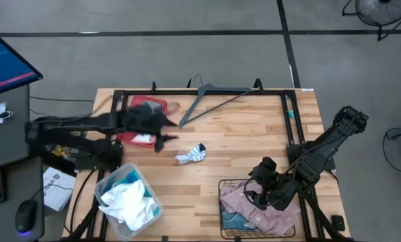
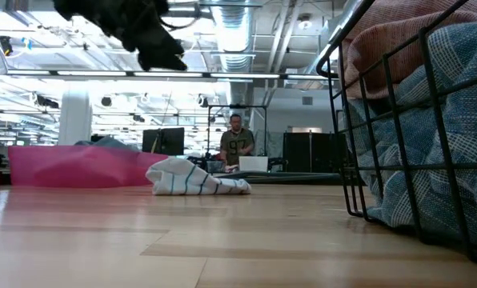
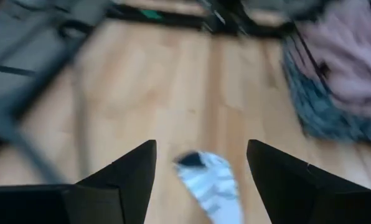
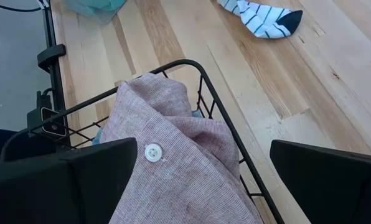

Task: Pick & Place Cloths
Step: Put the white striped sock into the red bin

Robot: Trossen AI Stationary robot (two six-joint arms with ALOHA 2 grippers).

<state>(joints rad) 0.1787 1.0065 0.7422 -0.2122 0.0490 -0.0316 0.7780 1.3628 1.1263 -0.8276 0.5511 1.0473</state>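
Observation:
The striped white cloth [image 1: 192,154] is lying lengthwise between my open fingers. My left gripper keeps going down until the fingers are on both sides of the end [image 1: 181,159] opposite the black tip.
A white cloth with blue stripes [image 1: 192,154] lies crumpled on the bare wood, also in the low view [image 2: 194,178]. My left gripper [image 1: 168,132] hangs open in the air beside the red tray [image 1: 144,106], just left of and above that cloth; the left wrist view shows the cloth [image 3: 211,182] below the spread fingers [image 3: 201,146]. My right gripper [image 1: 258,191] is open over the wire basket [image 1: 222,202], its fingers [image 4: 203,149] standing either side of the pale pink cloth [image 4: 179,162] heaped in it. A blue cloth [image 1: 235,220] lies under the pink one.
A clear plastic bin [image 1: 147,181] at the near left holds turquoise [image 1: 128,176] and white cloths [image 1: 130,202]. A grey hanger [image 1: 214,99] lies at the far side. Black frame rails [image 1: 288,121] run along the table's far and right sides. A person [image 2: 237,144] stands far behind.

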